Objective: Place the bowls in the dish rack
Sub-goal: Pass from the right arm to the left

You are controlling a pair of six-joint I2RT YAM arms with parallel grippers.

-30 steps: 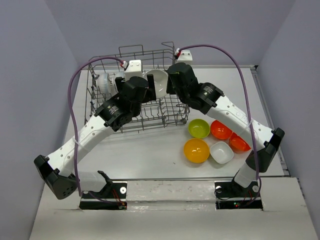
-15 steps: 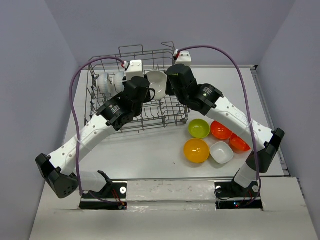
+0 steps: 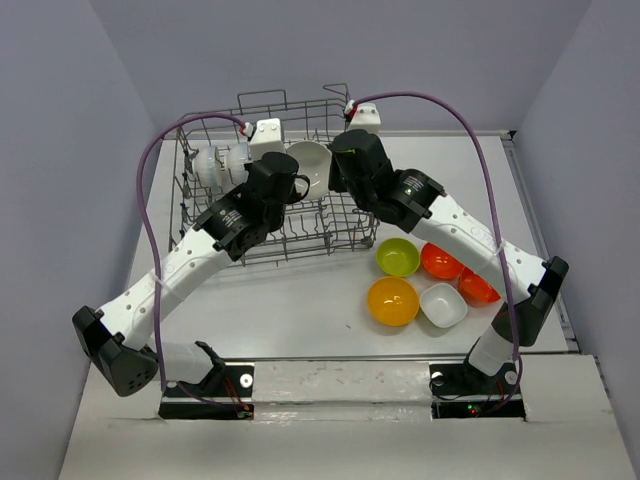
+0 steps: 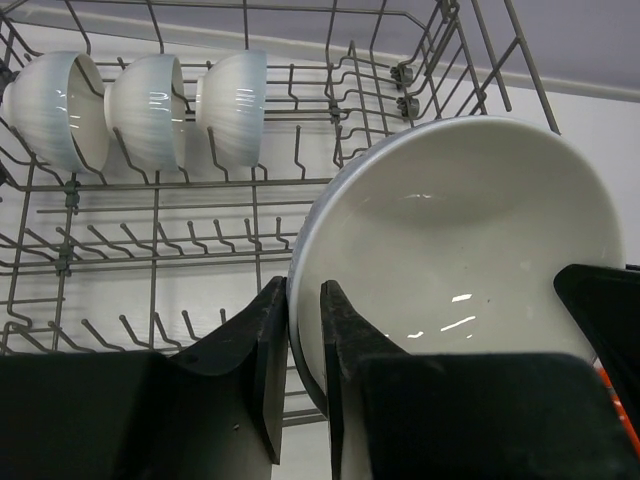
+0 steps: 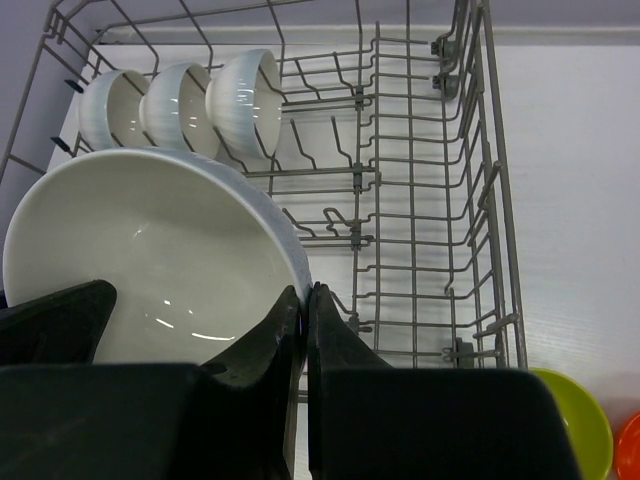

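Observation:
My right gripper should release the large white bowl (image 3: 314, 166) so my left gripper can place it, since the small white bowls' row (image 3: 212, 167) lies on my left gripper's side.
A large white bowl (image 3: 312, 165) hangs on edge over the dish rack (image 3: 355, 235), held from both sides. My left gripper (image 4: 303, 290) is shut on its left rim, one finger outside the wall and one inside. My right gripper (image 5: 304, 292) is shut on the opposite rim of the same bowl (image 5: 150, 250). Three small white bowls (image 4: 150, 110) stand on edge in the rack's far left row. On the table to the right of the rack lie a lime green bowl (image 3: 397, 257), an orange-yellow bowl (image 3: 392, 301), two red-orange bowls (image 3: 441, 260) and a squarish white bowl (image 3: 443, 305).
The rack's tall wire sides and handle loops (image 3: 262, 98) rise around both grippers. Rows of upright tines (image 5: 420, 200) stand bare in the rack's right half. Purple cables (image 3: 145, 200) arch over each arm. The table's right edge (image 3: 545, 230) runs close behind the loose bowls.
My left gripper's fingers have come together from wide open onto the white bowl's rim. The bowl and both grippers have drifted slightly left. The right gripper's hold is unchanged.

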